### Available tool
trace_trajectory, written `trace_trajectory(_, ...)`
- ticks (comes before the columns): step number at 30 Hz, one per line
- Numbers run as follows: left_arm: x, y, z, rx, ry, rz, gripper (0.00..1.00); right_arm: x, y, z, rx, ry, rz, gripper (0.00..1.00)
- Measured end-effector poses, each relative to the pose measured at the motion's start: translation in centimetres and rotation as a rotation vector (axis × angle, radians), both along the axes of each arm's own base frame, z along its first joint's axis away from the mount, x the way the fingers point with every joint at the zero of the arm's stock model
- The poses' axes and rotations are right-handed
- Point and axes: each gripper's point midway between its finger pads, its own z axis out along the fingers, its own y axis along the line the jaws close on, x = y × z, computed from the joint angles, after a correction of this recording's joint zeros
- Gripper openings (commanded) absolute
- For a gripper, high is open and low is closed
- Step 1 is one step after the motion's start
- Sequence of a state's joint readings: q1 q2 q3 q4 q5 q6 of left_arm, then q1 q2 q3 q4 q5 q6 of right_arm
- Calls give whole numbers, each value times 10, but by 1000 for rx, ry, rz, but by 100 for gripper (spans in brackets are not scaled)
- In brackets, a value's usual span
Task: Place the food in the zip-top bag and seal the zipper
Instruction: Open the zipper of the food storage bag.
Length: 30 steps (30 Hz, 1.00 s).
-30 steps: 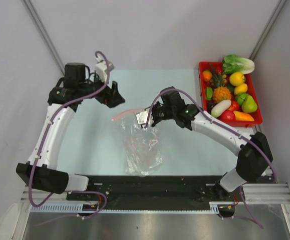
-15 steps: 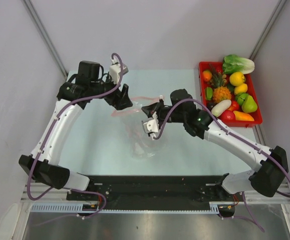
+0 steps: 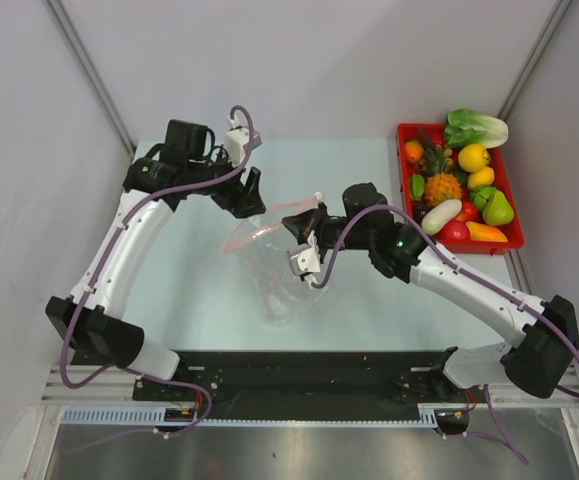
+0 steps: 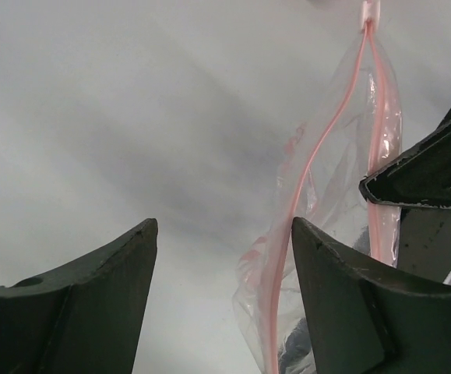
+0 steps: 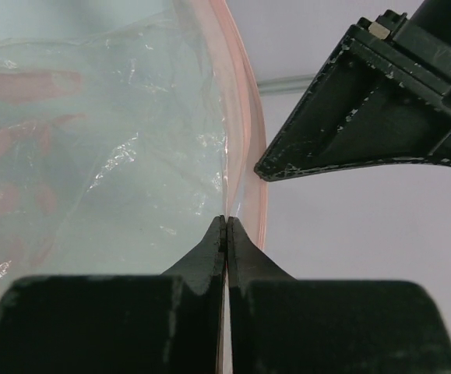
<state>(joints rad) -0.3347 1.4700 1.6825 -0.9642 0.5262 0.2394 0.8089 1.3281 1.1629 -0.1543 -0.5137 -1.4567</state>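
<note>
The bag's edge [image 5: 237,199] is in my right gripper, which is nearest the food. My left gripper should take the bag's opening [image 3: 266,222] so that my right gripper is free for fetching.
The clear zip-top bag [image 3: 284,285] hangs above the table, held up by its mouth. My right gripper [image 3: 295,224] is shut on the bag's edge just below the pink-red zipper [image 3: 257,233]; the right wrist view shows the jaws [image 5: 227,221] pinched together on the plastic [image 5: 93,156]. My left gripper [image 3: 254,206] is open right beside the bag's mouth. In the left wrist view [image 4: 223,226] the zipper [image 4: 318,140] runs just inside its right finger [image 4: 350,312]. The food [image 3: 459,185] lies in the red tray at the back right. The bag looks empty.
The red tray [image 3: 405,131] holds several toy fruits and vegetables, with a green leafy one [image 3: 476,127] at its far end. Grey walls close in the table on the left, the back and the right. Both arms meet over the middle of the table.
My right gripper has carried the bag's mouth up and slightly right, so the bag hangs instead of lying. My left gripper has moved right, up to the mouth.
</note>
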Motion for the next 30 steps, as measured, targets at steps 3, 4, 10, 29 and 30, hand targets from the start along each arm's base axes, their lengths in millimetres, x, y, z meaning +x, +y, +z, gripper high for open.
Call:
trace_trajectory(3,0,-2,-8,11,22,-9,65,-2,0,0,6,-8,7,0)
trace_trajectory(4,0,-3,-10,13,29,-11,60,-3,-1,-1,7,-8,9,0)
trace_trajectory(10,-2,-9,-22,14,84,-37,58,-4,0,-1,16,-27,18,0)
trace_trajectory(29,44,48,12,-124,77,350,0,63,-20,12,220,-58,-233,73)
trace_trajectory(30,42,48,19,-116,49,368,0,69,-27,12,233,-37,-273,74)
